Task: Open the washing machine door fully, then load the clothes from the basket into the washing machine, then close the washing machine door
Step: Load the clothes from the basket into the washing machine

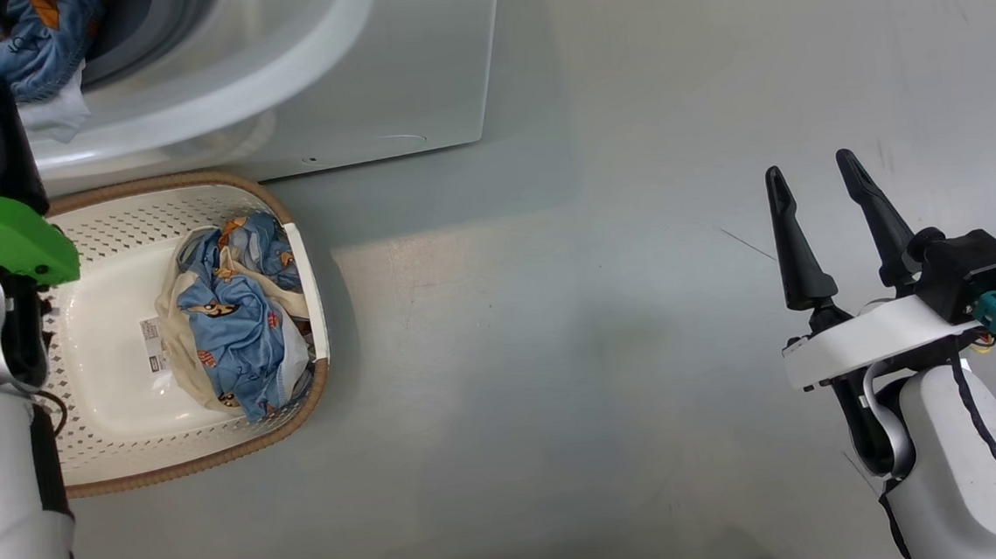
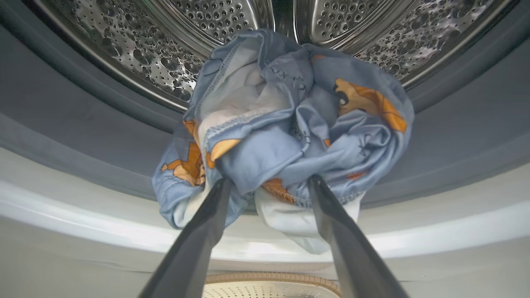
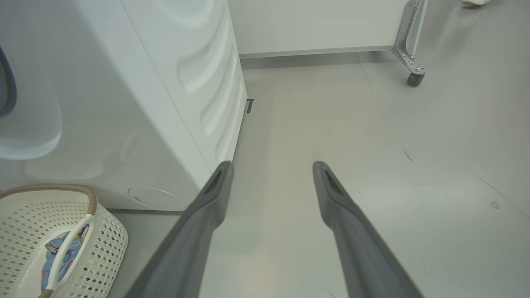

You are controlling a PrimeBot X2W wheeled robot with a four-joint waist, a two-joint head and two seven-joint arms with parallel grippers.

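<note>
The light blue piece (image 1: 47, 67) is bunched up over the gasket, so I expect its hanging white edge (image 1: 60, 114) to go into the drum after the crumpled bundle when the robot pushes.
The white washing machine (image 1: 412, 57) stands open at the top left; its door is out of view. A light blue piece of the clothes (image 2: 290, 124) with orange figures hangs over the grey gasket (image 2: 62, 124) at the mouth of the steel drum (image 2: 124, 37). My left gripper (image 2: 269, 179) is open, its tips against the lower edge of that piece (image 1: 17, 41). More clothes (image 1: 233, 320) lie at the right side of the cream basket (image 1: 109, 228) on the floor below the opening. My right gripper (image 1: 809, 165) stands open and empty over bare floor, far right of the basket.
Grey floor (image 1: 599, 351) spreads to the right of the washing machine (image 3: 165, 82) and the basket (image 3: 25, 215). Beyond my right gripper (image 3: 272, 163), a metal leg on a caster (image 3: 410, 62) stands by a white wall panel (image 3: 310, 25).
</note>
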